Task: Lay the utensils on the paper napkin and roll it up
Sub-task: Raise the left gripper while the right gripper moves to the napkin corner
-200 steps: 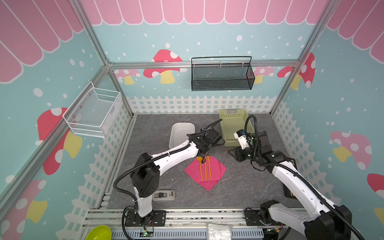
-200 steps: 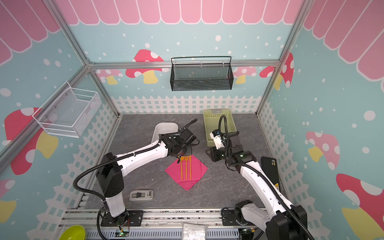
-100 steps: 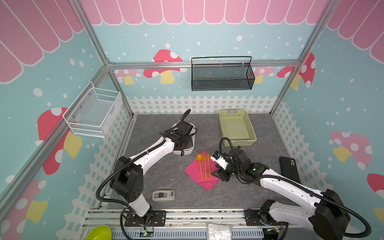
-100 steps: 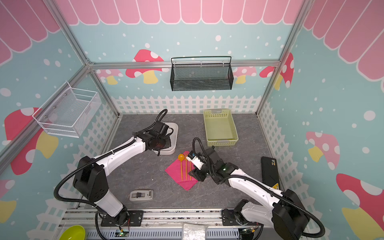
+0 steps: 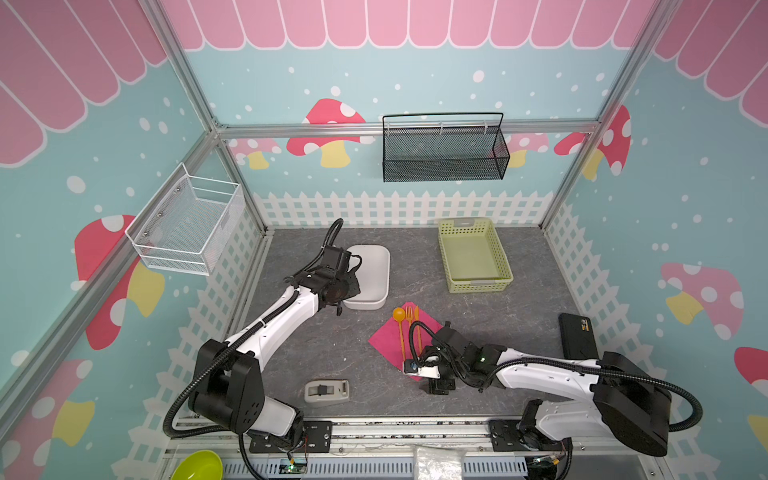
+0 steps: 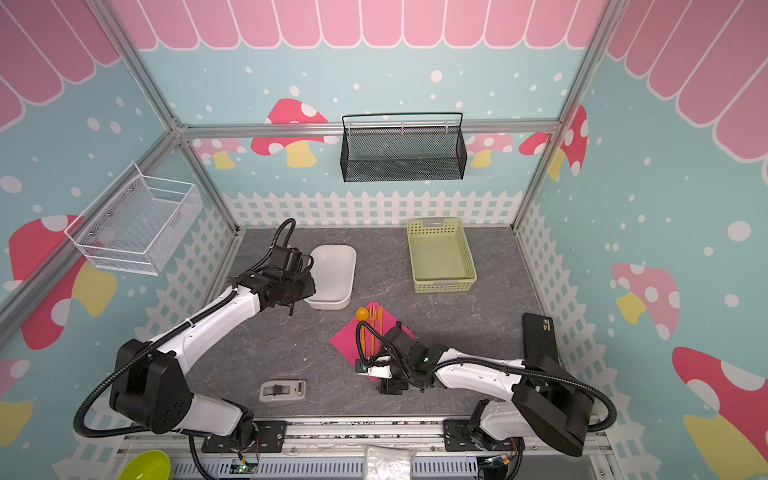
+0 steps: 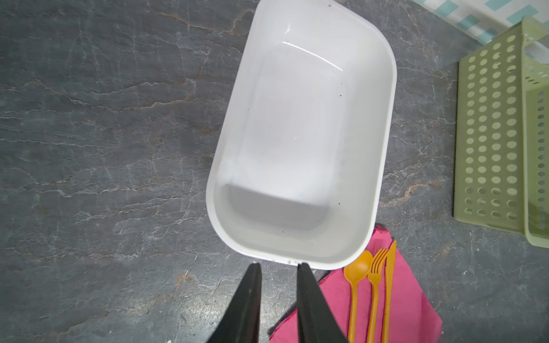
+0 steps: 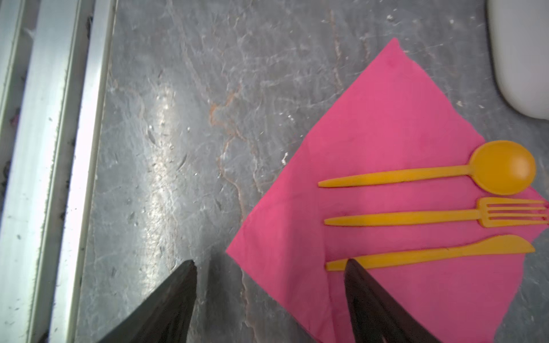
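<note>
The napkin's near corner (image 8: 254,244) lies open past the utensils' handle ends (image 8: 330,221), so my right gripper should fold it over them and my left gripper pin the fold before rolling.
The paper napkin (image 5: 386,340) (image 6: 345,338) lies flat as a magenta diamond on the grey floor. The utensils rest side by side on it: an orange spoon (image 8: 502,167), fork (image 8: 416,218) and knife (image 8: 445,252), heads pointing away from the front rail. My right gripper (image 8: 269,261) (image 5: 426,376) is open wide at the napkin's near corner, one finger over the bare floor and the other over the knife's handle end. My left gripper (image 7: 277,265) (image 5: 338,307) hangs beside the white bin, jaws slightly apart with nothing between them.
A white bin (image 5: 370,253) stands just behind the napkin, its rim close to the spoon (image 7: 358,267). A green basket (image 5: 473,286) sits at the back right. A grey device (image 5: 326,392) lies front left, a black case (image 5: 575,336) at the right, and the metal rail (image 8: 44,148) runs along the front.
My left arm has drawn back from the napkin to the white bin. My right arm has swung from the green basket down to the napkin's near corner, and its jaws have opened.
</note>
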`<state>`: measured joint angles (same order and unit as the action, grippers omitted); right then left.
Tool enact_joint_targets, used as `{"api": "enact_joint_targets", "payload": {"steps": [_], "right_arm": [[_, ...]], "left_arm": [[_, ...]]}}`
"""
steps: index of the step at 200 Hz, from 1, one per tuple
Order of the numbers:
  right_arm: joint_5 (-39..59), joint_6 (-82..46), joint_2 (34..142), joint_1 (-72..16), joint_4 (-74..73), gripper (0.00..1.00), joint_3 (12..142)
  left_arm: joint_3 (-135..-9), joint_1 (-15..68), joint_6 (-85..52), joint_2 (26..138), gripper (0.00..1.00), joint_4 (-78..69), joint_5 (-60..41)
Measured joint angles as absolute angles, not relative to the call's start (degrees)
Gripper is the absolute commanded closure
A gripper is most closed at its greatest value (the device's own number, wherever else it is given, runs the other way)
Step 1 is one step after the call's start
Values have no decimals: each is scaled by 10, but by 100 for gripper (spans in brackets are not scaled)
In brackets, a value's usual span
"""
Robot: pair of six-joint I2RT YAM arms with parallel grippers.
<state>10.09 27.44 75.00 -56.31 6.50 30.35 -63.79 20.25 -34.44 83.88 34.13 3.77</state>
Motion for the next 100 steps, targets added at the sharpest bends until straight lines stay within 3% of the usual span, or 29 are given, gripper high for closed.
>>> {"api": "enact_joint_targets", "payload": {"steps": [100], "right_arm": [[-44,319,771,-590,-55,21,282]], "left_arm": [[-590,204,-359,820,74,316,-10]]}}
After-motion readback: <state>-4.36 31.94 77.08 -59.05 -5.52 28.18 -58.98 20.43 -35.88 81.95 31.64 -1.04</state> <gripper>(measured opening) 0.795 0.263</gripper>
